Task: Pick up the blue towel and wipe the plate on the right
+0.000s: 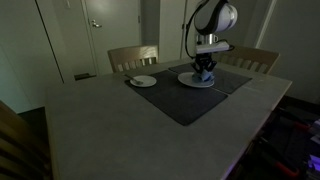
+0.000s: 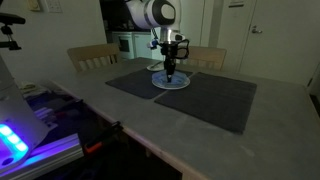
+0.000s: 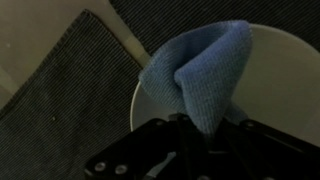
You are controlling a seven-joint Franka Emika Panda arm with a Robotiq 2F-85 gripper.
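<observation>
My gripper should turn back and wipe inward across the plate's open surface (image 3: 275, 85), because the blue towel is already at the plate's rim (image 3: 143, 80).
My gripper (image 1: 204, 70) is shut on the blue towel (image 3: 198, 72) and presses it down onto a white plate (image 1: 186, 81) on the dark placemat (image 1: 190, 98). The wrist view shows the towel bunched up between my jaws (image 3: 200, 128), with the plate (image 3: 280, 80) under it. The same gripper (image 2: 171, 70) and plate (image 2: 183, 85) show in both exterior views. A second small white plate (image 1: 143, 81) lies on the mat to the side of it.
Two wooden chairs (image 1: 133, 57) (image 1: 250, 60) stand behind the table (image 1: 110, 130). Another dark placemat (image 2: 215, 100) lies beside the one under the plate. A table edge and lit equipment (image 2: 20, 140) are near the camera.
</observation>
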